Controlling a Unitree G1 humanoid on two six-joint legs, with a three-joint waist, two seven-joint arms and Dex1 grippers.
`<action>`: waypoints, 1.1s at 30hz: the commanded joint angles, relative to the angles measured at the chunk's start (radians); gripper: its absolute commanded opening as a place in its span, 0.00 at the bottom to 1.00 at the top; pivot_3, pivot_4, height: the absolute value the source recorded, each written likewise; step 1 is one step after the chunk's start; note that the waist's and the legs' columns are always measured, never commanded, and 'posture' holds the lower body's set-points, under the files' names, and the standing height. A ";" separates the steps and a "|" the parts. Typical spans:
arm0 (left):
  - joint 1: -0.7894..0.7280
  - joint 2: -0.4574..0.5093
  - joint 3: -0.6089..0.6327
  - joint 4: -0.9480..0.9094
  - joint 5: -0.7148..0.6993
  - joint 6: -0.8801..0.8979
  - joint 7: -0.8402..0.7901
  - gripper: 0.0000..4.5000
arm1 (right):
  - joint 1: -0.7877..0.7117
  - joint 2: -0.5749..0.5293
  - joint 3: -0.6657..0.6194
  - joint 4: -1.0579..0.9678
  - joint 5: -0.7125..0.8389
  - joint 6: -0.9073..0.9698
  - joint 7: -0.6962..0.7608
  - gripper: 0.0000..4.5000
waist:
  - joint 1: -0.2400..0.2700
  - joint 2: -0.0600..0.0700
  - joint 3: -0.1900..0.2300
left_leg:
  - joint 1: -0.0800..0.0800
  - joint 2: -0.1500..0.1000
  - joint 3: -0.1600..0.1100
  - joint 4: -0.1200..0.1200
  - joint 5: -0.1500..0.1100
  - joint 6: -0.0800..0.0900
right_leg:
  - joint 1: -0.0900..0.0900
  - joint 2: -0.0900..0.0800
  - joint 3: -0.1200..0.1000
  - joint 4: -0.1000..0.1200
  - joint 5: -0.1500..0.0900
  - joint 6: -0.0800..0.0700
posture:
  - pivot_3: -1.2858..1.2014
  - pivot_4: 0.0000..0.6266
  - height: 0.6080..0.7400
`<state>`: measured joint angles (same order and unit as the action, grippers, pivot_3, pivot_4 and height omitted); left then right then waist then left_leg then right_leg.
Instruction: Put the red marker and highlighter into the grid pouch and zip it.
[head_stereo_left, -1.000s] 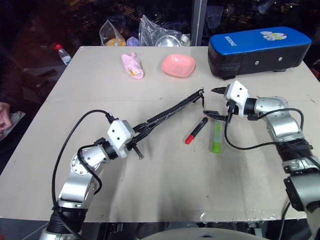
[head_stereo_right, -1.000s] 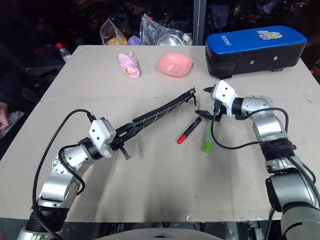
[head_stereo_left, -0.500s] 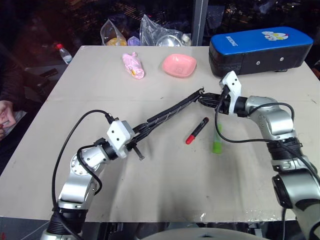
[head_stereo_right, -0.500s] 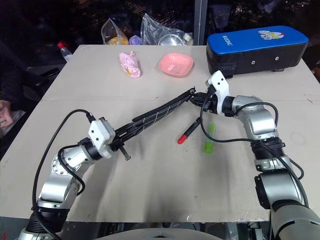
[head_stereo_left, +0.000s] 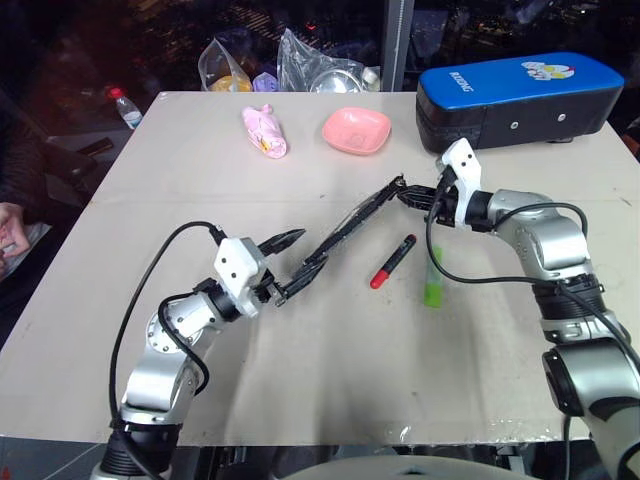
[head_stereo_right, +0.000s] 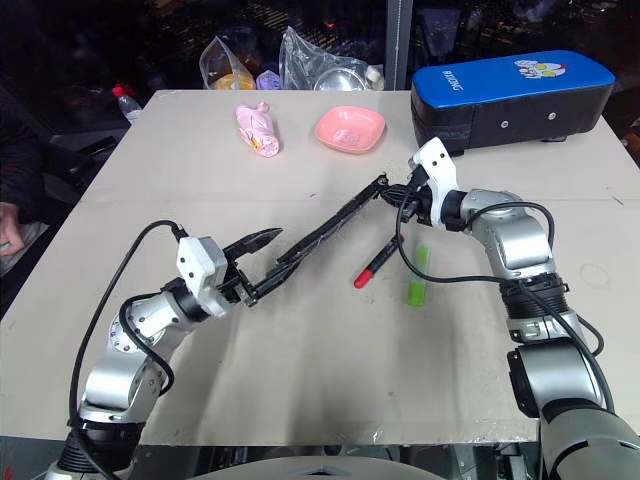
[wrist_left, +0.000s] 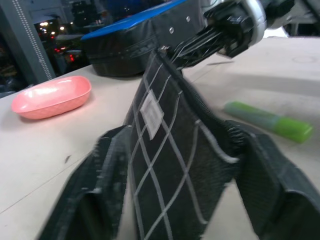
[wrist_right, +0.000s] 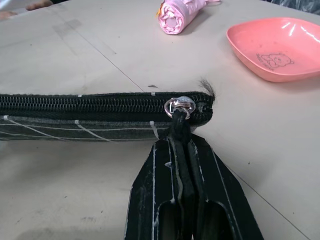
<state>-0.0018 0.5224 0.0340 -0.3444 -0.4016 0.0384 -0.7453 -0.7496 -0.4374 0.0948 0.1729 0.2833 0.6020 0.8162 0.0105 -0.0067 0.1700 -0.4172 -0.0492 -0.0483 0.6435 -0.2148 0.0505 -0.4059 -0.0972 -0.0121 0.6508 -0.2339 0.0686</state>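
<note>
The pouch's near end (wrist_left: 172, 202) sits loosely in my left gripper, so next I clamp the zipper edge (wrist_left: 207, 111) with my left gripper before my right gripper pulls the zipper open.
The grid pouch (head_stereo_left: 345, 232) stretches edge-up across the middle of the table, its white label (wrist_left: 151, 113) facing my left wrist camera. My right gripper (head_stereo_left: 412, 193) is shut on the zipper pull (wrist_right: 180, 106) at the pouch's far end. My left gripper (head_stereo_left: 288, 265) is open, with the pouch's near end between its spread fingers (wrist_left: 95, 200). The red marker (head_stereo_left: 393, 261) lies on the table just right of the pouch. Beside the marker, further right, lies the green highlighter (head_stereo_left: 433, 278), under my right arm's cable.
A big blue-and-black hard case (head_stereo_left: 520, 95) stands at the back right. A pink dish (head_stereo_left: 357, 131) and a pink rolled bundle (head_stereo_left: 265, 131) sit at the back centre. Plastic bags (head_stereo_left: 300, 62) and a bottle (head_stereo_left: 123, 107) line the far edge. A person's hand (head_stereo_left: 10, 225) shows at the left.
My right gripper moved from over the highlighter to the pouch's far end and shut on the zipper pull. My left gripper then opened, and the pouch's near end sank toward the table.
</note>
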 joint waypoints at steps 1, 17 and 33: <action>0.000 -0.009 0.009 -0.037 0.000 -0.004 0.011 0.61 | -0.035 0.006 -0.026 -0.048 0.014 -0.005 -0.011 0.00 | 0.000 0.000 0.000 | 0.000 0.000 0.000 0.000 0.000 0.000 | 0.000 0.000 0.000 0.000 0.000 0.000 | 0.52 0.24 0.89; -0.132 -0.052 -0.046 0.114 0.165 -0.110 0.027 0.61 | -0.020 0.019 -0.021 -0.091 0.024 0.017 -0.026 0.00 | 0.000 0.000 0.000 | 0.000 0.000 0.000 -0.001 0.000 0.000 | 0.000 0.002 0.000 -0.002 0.002 0.004 | 0.52 0.24 0.89; -0.124 -0.054 -0.053 0.110 0.181 -0.108 0.024 0.01 | 0.004 0.016 -0.006 -0.128 0.018 0.016 -0.032 0.00 | -0.001 0.000 0.000 | 0.000 0.000 0.000 -0.003 0.000 0.000 | 0.000 0.002 0.000 -0.004 0.002 0.004 | 0.52 0.24 0.89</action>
<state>-0.1288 0.4601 -0.0186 -0.2208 -0.2318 -0.0581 -0.7249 -0.7418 -0.4173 0.0958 0.1013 0.2916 0.6287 0.7789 0.0100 -0.0068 0.1701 -0.4175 -0.0493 -0.0483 0.6407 -0.2148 0.0505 -0.4059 -0.0957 -0.0124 0.6469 -0.2318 0.0722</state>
